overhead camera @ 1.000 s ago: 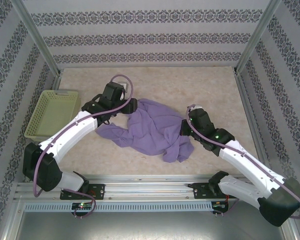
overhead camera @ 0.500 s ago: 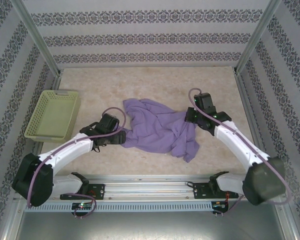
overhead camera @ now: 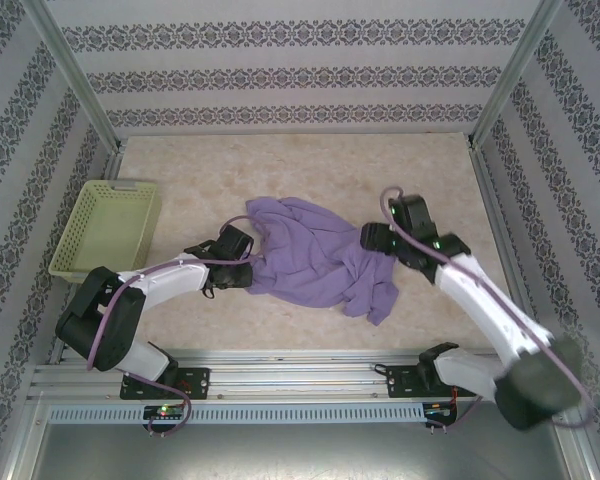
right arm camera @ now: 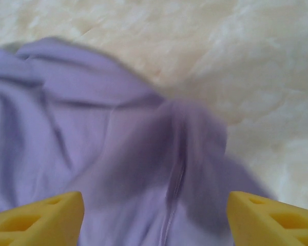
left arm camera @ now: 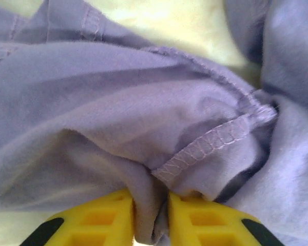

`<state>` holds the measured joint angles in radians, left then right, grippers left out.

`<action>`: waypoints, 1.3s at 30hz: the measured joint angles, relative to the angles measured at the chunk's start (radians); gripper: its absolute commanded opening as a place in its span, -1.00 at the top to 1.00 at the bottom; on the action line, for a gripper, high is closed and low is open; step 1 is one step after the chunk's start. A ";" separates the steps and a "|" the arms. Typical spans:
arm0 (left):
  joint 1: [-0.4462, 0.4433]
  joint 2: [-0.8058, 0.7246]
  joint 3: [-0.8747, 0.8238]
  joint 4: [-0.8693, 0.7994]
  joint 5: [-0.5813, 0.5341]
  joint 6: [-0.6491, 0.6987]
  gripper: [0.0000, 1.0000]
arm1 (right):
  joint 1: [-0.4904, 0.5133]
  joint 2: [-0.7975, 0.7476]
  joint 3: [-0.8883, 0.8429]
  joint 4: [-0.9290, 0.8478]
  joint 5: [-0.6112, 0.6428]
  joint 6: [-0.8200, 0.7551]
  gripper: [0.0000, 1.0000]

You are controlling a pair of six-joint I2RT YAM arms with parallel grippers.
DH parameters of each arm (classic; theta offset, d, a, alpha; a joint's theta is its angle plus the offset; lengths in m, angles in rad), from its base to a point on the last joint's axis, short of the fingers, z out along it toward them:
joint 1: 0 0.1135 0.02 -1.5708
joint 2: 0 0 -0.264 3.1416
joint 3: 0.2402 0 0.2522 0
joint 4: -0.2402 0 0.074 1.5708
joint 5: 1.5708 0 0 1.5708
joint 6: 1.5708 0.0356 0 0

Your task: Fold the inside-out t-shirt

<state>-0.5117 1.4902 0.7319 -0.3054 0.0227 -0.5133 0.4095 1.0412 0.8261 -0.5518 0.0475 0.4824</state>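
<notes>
The lavender t-shirt (overhead camera: 325,268) will open into a wide, smooth sheet when I lift it and spread it out, because deep loose folds (overhead camera: 288,248) bunch up its middle.
The lavender t-shirt (overhead camera: 320,260) lies crumpled in the middle of the table, seams outward, no lettering visible. My left gripper (overhead camera: 248,272) is at its left edge, shut on a pinched fold of the cloth (left arm camera: 150,205) between the yellow fingers (left arm camera: 100,220), with a stitched hem (left arm camera: 210,146) just above. My right gripper (overhead camera: 372,238) hovers over the shirt's right side, open, its yellow fingertips (right arm camera: 36,215) wide apart with purple cloth (right arm camera: 159,169) and a seam below them. The right wrist view is blurred.
A yellow-green basket (overhead camera: 108,228) stands at the table's left edge. Patterned walls enclose the table on three sides, with metal posts at the back corners. Bare beige tabletop (overhead camera: 310,170) stretches behind the shirt.
The left gripper went from the shirt's top left to its lower left edge and now pinches it. The right gripper swung toward the back, then settled over the shirt's right side. The shirt shifted slightly.
</notes>
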 measured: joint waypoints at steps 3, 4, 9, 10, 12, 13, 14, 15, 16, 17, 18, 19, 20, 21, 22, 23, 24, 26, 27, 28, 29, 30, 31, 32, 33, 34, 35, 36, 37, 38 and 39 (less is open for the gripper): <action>0.000 0.003 0.016 0.007 0.003 -0.003 0.91 | 0.138 -0.175 -0.094 -0.059 0.016 0.071 -0.51; 0.000 0.003 0.023 0.006 0.003 -0.003 0.95 | 0.183 -0.217 -0.123 -0.076 0.026 0.101 -0.51; 0.000 -0.004 0.045 0.006 0.004 -0.004 1.00 | 0.335 -0.244 -0.258 -0.093 0.065 0.231 -0.48; 0.000 -0.010 0.047 0.006 0.004 -0.004 1.00 | 0.349 -0.218 -0.277 -0.086 0.068 0.249 -0.45; 0.000 -0.026 0.055 0.001 0.004 -0.004 1.00 | 0.357 -0.143 -0.293 -0.071 0.078 0.266 -0.32; 0.000 -0.037 0.063 -0.004 0.004 -0.004 1.00 | 0.359 -0.102 -0.293 -0.060 0.088 0.272 -0.20; 0.000 -0.049 0.077 -0.012 0.003 -0.004 1.00 | 0.359 -0.066 -0.290 -0.047 0.100 0.274 -0.02; 0.000 -0.061 0.095 -0.026 0.002 -0.003 1.00 | 0.359 -0.036 -0.282 -0.042 0.111 0.269 0.18; 0.000 -0.072 0.118 -0.041 -0.004 0.000 1.00 | 0.359 -0.010 -0.267 -0.044 0.125 0.262 0.44; 0.002 -0.082 0.151 -0.061 -0.012 0.005 1.00 | 0.358 0.007 -0.247 -0.048 0.138 0.249 0.66; 0.003 -0.090 0.185 -0.079 -0.021 0.009 1.00 | 0.356 0.019 -0.221 -0.057 0.156 0.235 0.81; 0.009 -0.097 0.231 -0.101 -0.030 0.015 1.00 | 0.351 0.023 -0.190 -0.070 0.174 0.220 0.96; 0.018 -0.099 0.283 -0.122 -0.035 0.019 1.00 | 0.346 0.020 -0.154 -0.086 0.200 0.210 1.00; 0.031 -0.099 0.334 -0.138 -0.039 0.024 1.00 | 0.338 0.013 -0.121 -0.099 0.222 0.200 1.00; 0.048 -0.095 0.395 -0.153 -0.045 0.032 1.00 | 0.330 0.000 -0.089 -0.111 0.243 0.190 1.00; 0.068 -0.086 0.460 -0.171 -0.050 0.039 1.00 | 0.324 -0.022 -0.064 -0.119 0.258 0.179 1.00; 0.087 -0.069 0.532 -0.185 -0.055 0.045 1.00 | 0.320 -0.044 -0.052 -0.123 0.264 0.174 1.00; 0.123 -0.007 0.712 -0.212 -0.058 0.062 1.00 | 0.322 -0.108 -0.047 -0.126 0.264 0.173 1.00; 0.135 0.031 0.798 -0.220 -0.057 0.071 1.00 | 0.331 -0.137 -0.050 -0.127 0.260 0.176 1.00; 0.145 0.076 0.896 -0.233 -0.056 0.083 1.00 | 0.350 -0.164 -0.051 -0.129 0.258 0.182 1.00; 0.151 0.126 0.996 -0.244 -0.053 0.093 1.00 | 0.372 -0.185 -0.052 -0.133 0.258 0.190 1.00; 0.152 0.173 1.088 -0.257 -0.049 0.105 1.00 | 0.393 -0.206 -0.052 -0.140 0.260 0.196 1.00; 0.153 0.226 1.192 -0.282 -0.045 0.118 1.00 | 0.410 -0.228 -0.052 -0.154 0.266 0.202 1.00; 0.153 0.280 1.298 -0.310 -0.041 0.130 1.00 | 0.421 -0.255 -0.051 -0.174 0.275 0.204 1.00; 0.153 0.325 1.385 -0.333 -0.035 0.140 1.00 | 0.424 -0.281 -0.047 -0.193 0.286 0.205 1.00; 0.153 0.383 1.500 -0.369 -0.026 0.152 1.00 | 0.425 -0.311 -0.036 -0.218 0.301 0.206 1.00; 0.153 0.436 1.606 -0.398 -0.014 0.164 1.00 | 0.425 -0.346 -0.019 -0.240 0.313 0.203 1.00; 0.153 0.481 1.695 -0.413 -0.001 0.172 1.00 | 0.425 -0.376 0.000 -0.251 0.323 0.200 1.00; 0.152 0.529 1.791 -0.438 0.015 0.179 1.00 | 0.425 -0.406 0.025 -0.256 0.330 0.196 1.00; 0.151 0.570 1.876 -0.456 0.035 0.185 1.00 | 0.425 -0.427 0.048 -0.257 0.331 0.193 1.00; 0.150 0.605 1.948 -0.462 0.057 0.190 1.00 | 0.425 -0.447 0.073 -0.254 0.331 0.191 1.00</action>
<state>-0.3622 2.0953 2.6801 -0.7673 0.0795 -0.3229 0.8341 0.5941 0.8993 -0.8059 0.3782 0.6731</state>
